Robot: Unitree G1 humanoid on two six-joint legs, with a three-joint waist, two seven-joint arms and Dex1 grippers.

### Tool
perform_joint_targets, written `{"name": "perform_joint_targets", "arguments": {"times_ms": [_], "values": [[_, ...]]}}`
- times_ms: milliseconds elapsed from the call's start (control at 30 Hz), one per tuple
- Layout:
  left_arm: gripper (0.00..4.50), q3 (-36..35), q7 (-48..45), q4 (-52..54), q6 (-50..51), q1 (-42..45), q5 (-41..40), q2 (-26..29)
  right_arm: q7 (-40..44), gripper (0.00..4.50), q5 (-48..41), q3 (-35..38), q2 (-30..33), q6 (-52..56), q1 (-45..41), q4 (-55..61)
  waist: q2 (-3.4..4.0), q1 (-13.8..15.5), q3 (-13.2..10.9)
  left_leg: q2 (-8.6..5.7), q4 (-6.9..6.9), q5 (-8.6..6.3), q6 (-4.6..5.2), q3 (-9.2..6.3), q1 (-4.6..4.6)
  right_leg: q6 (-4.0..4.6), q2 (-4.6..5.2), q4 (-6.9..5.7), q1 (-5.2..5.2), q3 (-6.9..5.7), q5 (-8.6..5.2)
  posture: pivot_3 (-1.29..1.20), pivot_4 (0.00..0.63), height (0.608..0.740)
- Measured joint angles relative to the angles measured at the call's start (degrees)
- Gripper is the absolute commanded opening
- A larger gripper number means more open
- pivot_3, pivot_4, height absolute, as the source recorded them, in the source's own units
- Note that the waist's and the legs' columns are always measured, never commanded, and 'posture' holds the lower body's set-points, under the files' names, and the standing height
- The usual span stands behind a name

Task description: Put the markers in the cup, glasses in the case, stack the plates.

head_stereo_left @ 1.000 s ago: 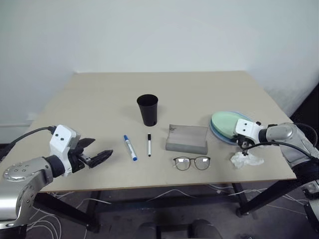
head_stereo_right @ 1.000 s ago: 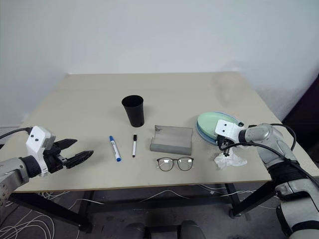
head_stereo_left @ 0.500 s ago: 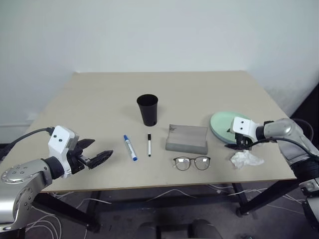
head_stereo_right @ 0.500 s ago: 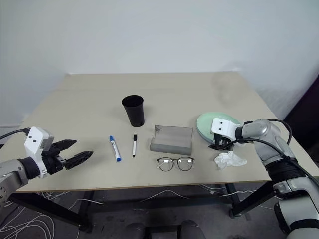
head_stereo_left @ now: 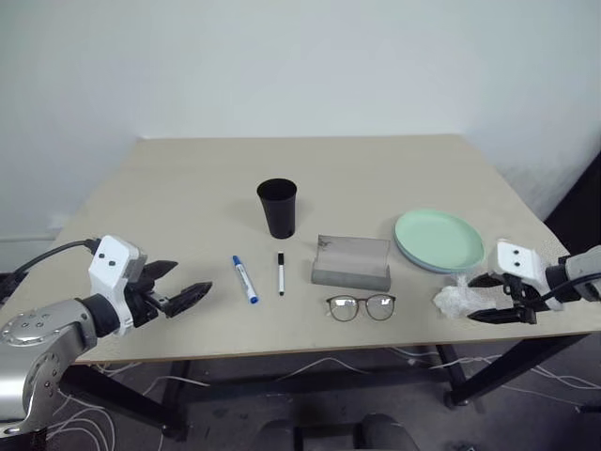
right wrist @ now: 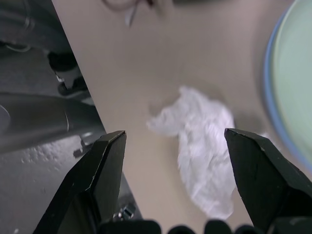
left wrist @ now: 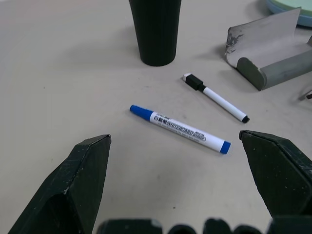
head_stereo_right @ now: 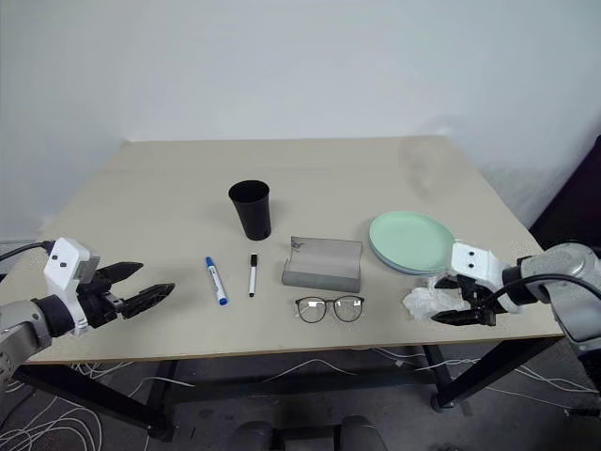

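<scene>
Creases (right wrist: 201, 141) draw the crumpled tissue (head_stereo_left: 461, 299) together into a narrow heap. I expect the tissue to stay scrunched up rather than open flat when I carry it.
The pale green plate (head_stereo_left: 439, 239) lies on top of the light blue plate (head_stereo_left: 414, 258) at the table's right. My right gripper (head_stereo_left: 481, 299) hovers open near the front right edge, a crumpled tissue (right wrist: 204, 141) between its fingers, not yet gripped. The black cup (head_stereo_left: 278, 207) stands upright at mid-table. In front of it lie the blue-capped marker (head_stereo_left: 245, 279) and the black-capped marker (head_stereo_left: 281, 273). The grey case (head_stereo_left: 352, 261) rests to their right, with the glasses (head_stereo_left: 362, 306) just in front of it. My left gripper (head_stereo_left: 183, 285) is open and empty, left of the markers.
The tissue (head_stereo_left: 454, 299) lies close to the table's front right edge (head_stereo_left: 526, 331), in front of the plates. Bare tabletop (head_stereo_left: 300, 164) stretches behind the cup. Cables run across the floor under the table.
My right gripper has opened and drawn back from the plates' near rim to the table's front right edge. The left arm has not moved.
</scene>
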State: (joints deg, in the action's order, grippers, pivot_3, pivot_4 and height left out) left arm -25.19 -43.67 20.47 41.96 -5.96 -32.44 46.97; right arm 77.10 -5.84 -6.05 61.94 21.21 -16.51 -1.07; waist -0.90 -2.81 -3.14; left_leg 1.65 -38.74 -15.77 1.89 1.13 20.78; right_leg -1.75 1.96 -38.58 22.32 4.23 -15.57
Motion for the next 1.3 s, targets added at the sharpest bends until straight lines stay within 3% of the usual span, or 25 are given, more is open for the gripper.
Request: {"name": "perform_joint_targets", "arguments": {"times_ms": [267, 300, 367, 600, 667, 900, 1000, 1100, 1167, 1300], "values": [[4.5, 0.5, -0.2, -0.3, 0.0, 0.4, 0.0, 0.0, -9.8, 3.48, 8.7, -4.5, -3.2, -7.7, 0.9, -5.1, -0.06, 0.0, 0.0, -0.06, 0.02, 0.0, 0.0, 0.01, 0.06, -0.06, -0.02, 0.01, 0.04, 0.02, 0.03, 0.0, 0.0, 0.74], [4.5, 0.5, -0.2, -0.3, 0.0, 0.4, 0.0, 0.0, -10.1, 3.31, 9.3, -4.8, -3.2, -8.1, 0.9, -5.4, -0.06, 0.1, 0.0, -0.05, 0.02, 0.0, 0.0, 0.01, 0.06, -0.07, -0.02, 0.01, 0.04, 0.02, 0.03, 0.0, 0.0, 0.74], [4.5, 0.5, -0.2, -0.3, 0.0, 0.4, 0.0, 0.0, -10.5, 2.96, 10.3, -5.2, -3.2, -9.3, 0.8, -6.0, -0.06, 0.1, 0.0, -0.05, 0.02, 0.0, 0.0, 0.0, 0.06, -0.09, -0.02, 0.01, 0.04, 0.01, 0.04, 0.0, 0.0, 0.74], [4.5, 0.5, -0.1, -0.3, 0.0, 0.4, 0.0, 0.0, -10.8, 0.49, 10.9, -6.1, -3.8, -11.9, -1.0, -7.8, -0.06, 0.0, 0.0, -0.04, 0.02, 0.0, 0.0, 0.01, 0.03, -0.06, -0.02, 0.01, 0.03, 0.02, 0.03, 0.0, 0.0, 0.74], [4.5, 0.5, 0.0, -0.3, 0.0, 0.4, 0.0, 0.0, -10.8, 0.01, 11.4, -6.1, -3.8, -12.7, -1.6, -8.6, -0.08, 0.0, 0.0, -0.04, 0.02, 0.0, 0.0, 0.0, 0.03, -0.08, -0.03, 0.01, 0.02, 0.01, 0.04, 0.0, 0.0, 0.74], [4.5, 0.5, 0.2, -0.3, 0.1, 0.4, 0.0, 0.0, -8.0, 0.01, 11.9, -6.4, -3.7, -14.0, -3.5, -10.3, -0.08, 0.1, 0.0, -0.02, 0.02, 0.0, 0.01, -0.01, 0.04, -0.1, -0.02, 0.01, 0.02, 0.0, 0.05, 0.0, 0.0, 0.74], [4.5, 0.5, 0.2, -0.3, 0.1, 0.2, 0.0, 0.0, -0.9, 0.01, 5.7, -5.8, -3.3, -9.6, -5.3, -7.6, 0.0, 0.1, -0.1, 0.03, 0.03, 0.0, 0.01, -0.01, 0.04, -0.11, -0.02, 0.01, 0.01, 0.01, 0.06, 0.0, 0.0, 0.74], [4.5, 0.5, 0.2, -0.3, 0.1, 0.3, 0.0, 0.0, 2.7, 0.01, -0.2, -3.0, -4.0, -4.6, -12.9, -6.3, 0.08, -0.3, -0.1, 0.04, 0.02, 0.0, 0.01, 0.09, -0.08, -0.1, -0.06, -0.05, 0.02, 0.15, 0.1, 0.0, 0.0, 0.74], [4.5, 0.5, 0.2, -0.4, 0.1, 0.2, 0.0, 0.0, 2.4, 0.01, -1.2, -1.9, -5.3, -3.7, -17.8, -7.4, -0.01, -0.2, -0.1, 0.07, 0.03, 0.0, 0.0, 0.02, -0.14, -0.07, -0.07, -0.03, 0.04, 0.05, 0.08, 0.0, 0.0, 0.74], [4.5, 1.1, 0.2, -0.7, 0.1, 1.3, 0.0, 0.0, -6.5, 0.01, 5.1, -4.6, -12.9, -7.2, -28.1, -21.6, -0.28, -0.2, -0.1, 0.09, 0.0, 0.01, -0.02, 0.04, -0.12, 0.07, -0.01, -0.01, 0.05, 0.05, 0.07, 0.0, 0.0, 0.74]]}}
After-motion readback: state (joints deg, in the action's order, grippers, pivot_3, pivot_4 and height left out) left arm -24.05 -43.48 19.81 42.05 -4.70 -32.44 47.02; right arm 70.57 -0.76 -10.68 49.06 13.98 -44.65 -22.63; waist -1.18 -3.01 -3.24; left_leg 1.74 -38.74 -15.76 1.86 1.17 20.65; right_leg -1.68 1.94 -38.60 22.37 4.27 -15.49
